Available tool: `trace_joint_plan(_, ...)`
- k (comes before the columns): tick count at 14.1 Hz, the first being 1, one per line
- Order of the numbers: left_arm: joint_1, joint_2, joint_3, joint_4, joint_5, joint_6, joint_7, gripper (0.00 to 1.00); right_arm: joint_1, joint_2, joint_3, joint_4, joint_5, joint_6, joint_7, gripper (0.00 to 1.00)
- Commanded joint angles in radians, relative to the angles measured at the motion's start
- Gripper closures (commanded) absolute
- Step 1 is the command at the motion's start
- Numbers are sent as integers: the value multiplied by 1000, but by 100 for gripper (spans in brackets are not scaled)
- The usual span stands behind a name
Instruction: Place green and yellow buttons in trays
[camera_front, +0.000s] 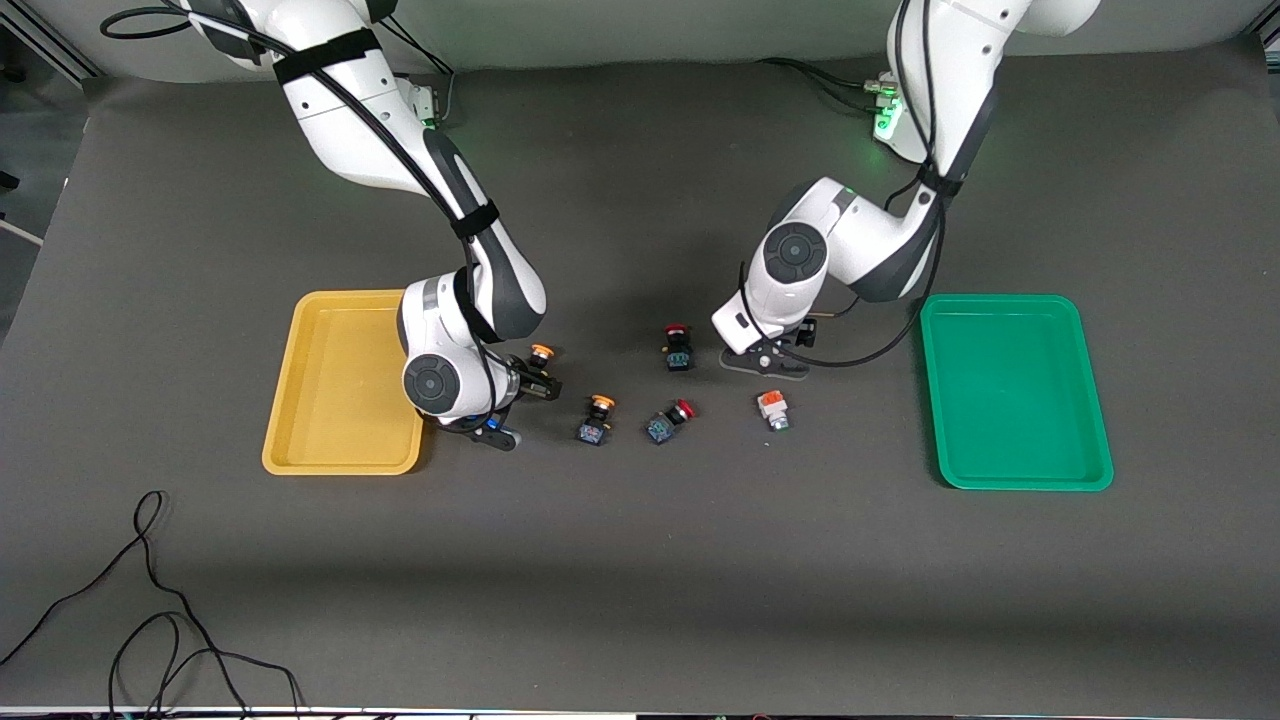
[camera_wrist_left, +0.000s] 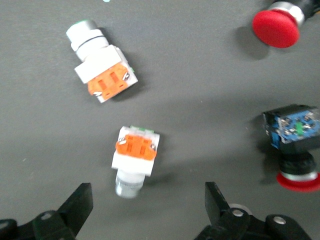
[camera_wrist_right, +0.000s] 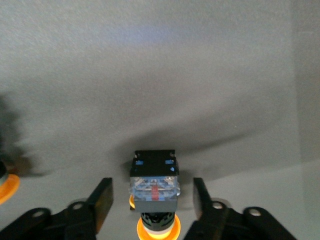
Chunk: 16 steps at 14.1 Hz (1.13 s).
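My left gripper's open fingers are at an angle to the orange block just ahead (camera_wrist_left: 136, 147), so its white-grey button will turn straight when I close my left gripper.
My right gripper (camera_front: 537, 378) is low beside the yellow tray (camera_front: 340, 380). It is open around a yellow-capped button (camera_front: 541, 353) on a dark base. In the right wrist view the button (camera_wrist_right: 154, 186) sits between the fingers (camera_wrist_right: 102, 200) with gaps on both sides. A second yellow-capped button (camera_front: 597, 417) lies nearer the front camera. My left gripper (camera_front: 768, 362) is open over the table's middle. In the left wrist view one white-grey button with an orange block (camera_wrist_left: 135, 157) lies just ahead of the open fingers (camera_wrist_left: 80, 204), another (camera_wrist_left: 102, 67) farther off. One (camera_front: 772, 408) shows in front. The green tray (camera_front: 1010, 390) holds nothing.
Two red-capped switches (camera_front: 678, 346) (camera_front: 668, 420) lie between the two grippers; both show in the left wrist view (camera_wrist_left: 276, 25) (camera_wrist_left: 295, 145). A loose black cable (camera_front: 150, 600) lies near the table's front edge at the right arm's end.
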<state>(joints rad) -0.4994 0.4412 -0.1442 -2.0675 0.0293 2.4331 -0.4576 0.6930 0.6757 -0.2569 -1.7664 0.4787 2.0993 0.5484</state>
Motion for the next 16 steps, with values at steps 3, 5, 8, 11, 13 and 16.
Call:
trace_joint_plan(3,33,46,11,16,15,34,100,0,13,5,-7,-10,31,7,-28,73)
trace_joint_plan(5,33,71,11,32,15,41,102,0,3,-11,-8,-8,31,-8,-30,100)
trace_joint_plan(8,29,85,11,41,14,49,82,27,-9,-85,-44,2,29,-71,-28,100)
trace_joint_plan(11,25,83,9,41,14,47,48,55,-9,-229,-138,62,17,-252,-27,100)
trace_joint_plan(13,27,76,9,41,12,37,36,77,-6,-293,-237,161,-9,-423,-30,100)
trace_joint_plan(16,27,19,3,63,9,-37,-33,78,-9,-369,-378,177,-89,-559,-205,100)
